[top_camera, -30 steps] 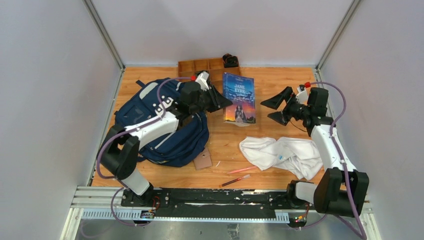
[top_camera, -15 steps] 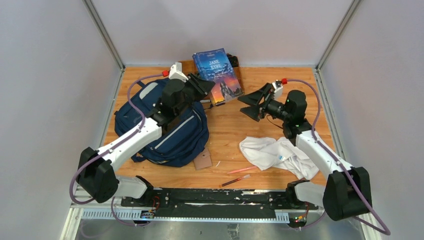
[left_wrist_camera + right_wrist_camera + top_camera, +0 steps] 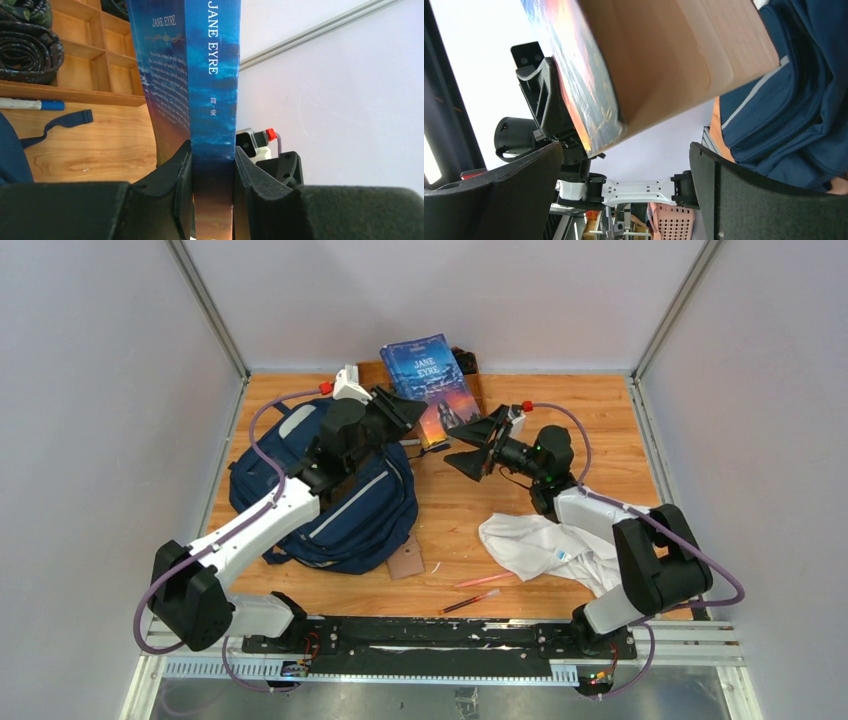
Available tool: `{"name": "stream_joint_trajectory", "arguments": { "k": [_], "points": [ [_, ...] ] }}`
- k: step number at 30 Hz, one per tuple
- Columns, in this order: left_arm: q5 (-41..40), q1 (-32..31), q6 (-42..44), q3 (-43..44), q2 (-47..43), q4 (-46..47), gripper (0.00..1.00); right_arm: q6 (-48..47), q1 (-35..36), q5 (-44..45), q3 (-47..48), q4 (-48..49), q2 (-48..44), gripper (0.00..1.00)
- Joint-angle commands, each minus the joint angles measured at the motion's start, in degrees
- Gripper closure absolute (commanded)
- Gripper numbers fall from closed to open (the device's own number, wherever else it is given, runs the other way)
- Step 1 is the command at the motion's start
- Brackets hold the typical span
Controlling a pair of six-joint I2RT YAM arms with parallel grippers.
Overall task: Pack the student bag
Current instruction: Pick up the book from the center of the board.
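The book's lower end (image 3: 664, 116) is at a slant across my right gripper's fingers. My right gripper needs to turn to line up with the book's pages (image 3: 656, 57) before it takes the book over.
The student bag (image 3: 330, 490), a navy backpack with grey stripes, lies on the table's left side. Above its far end my left gripper (image 3: 405, 413) is shut on a blue "Jane Eyre" book (image 3: 430, 375), held up off the table and tilted. In the left wrist view the spine (image 3: 212, 75) stands clamped between the pads (image 3: 212, 170). My right gripper (image 3: 463, 447) is open just right of the book's lower edge. In the right wrist view the book's corner (image 3: 649, 60) hangs above the wide gap (image 3: 624, 155), touching neither finger, and the bag (image 3: 794, 100) lies beyond.
A white cloth (image 3: 560, 550) lies crumpled at the front right. Two pens (image 3: 480, 582) and a cardboard scrap (image 3: 405, 560) lie near the front edge. A wooden organiser (image 3: 90, 60) with a rolled belt (image 3: 27, 40) stands at the back, with a marker (image 3: 30, 104) beside it.
My left arm lifted the held book higher and toward the back. My right arm swung left, bringing its open gripper close to the book.
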Motion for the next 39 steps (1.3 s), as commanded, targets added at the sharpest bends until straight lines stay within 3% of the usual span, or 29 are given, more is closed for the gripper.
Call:
{"name": "stream_joint_trajectory", "arguments": {
  "k": [1,9,15,25,29,35,37,39],
  "points": [
    [2.50,-0.23,-1.33,4.41,-3.77,11.01,1.00,3.96,1.06,-0.48,1.65,11.05,2.72,0.00],
    [2.41,-1.25,-1.42,3.23,-5.76,10.96,1.00,9.05,1.21,3.62,2.26,26.73,8.56,0.00],
    [1.62,-1.28,-0.28,0.83,-7.34,10.83,1.00,7.70,-0.46,7.15,0.50,28.42,7.49,0.00],
    [1.24,-1.21,-1.23,-3.23,-7.76,10.74,1.00,3.86,-4.28,9.61,-0.67,23.34,1.34,0.00],
    [1.73,-1.22,-1.66,-3.66,-6.81,10.74,1.00,3.40,-4.20,8.92,-0.35,23.27,1.44,0.14],
    [2.39,-1.29,-2.32,-4.53,-5.12,10.79,1.00,3.09,-4.20,9.87,-1.19,24.90,1.98,0.59],
    [2.15,-1.32,-2.65,-5.18,-4.82,10.75,1.00,2.29,-4.26,9.85,-0.98,24.40,1.75,0.64],
    [2.03,-1.34,-3.26,-5.72,-4.41,10.83,1.00,1.24,-4.28,9.61,-0.70,23.15,1.42,0.60]
  ]
}}
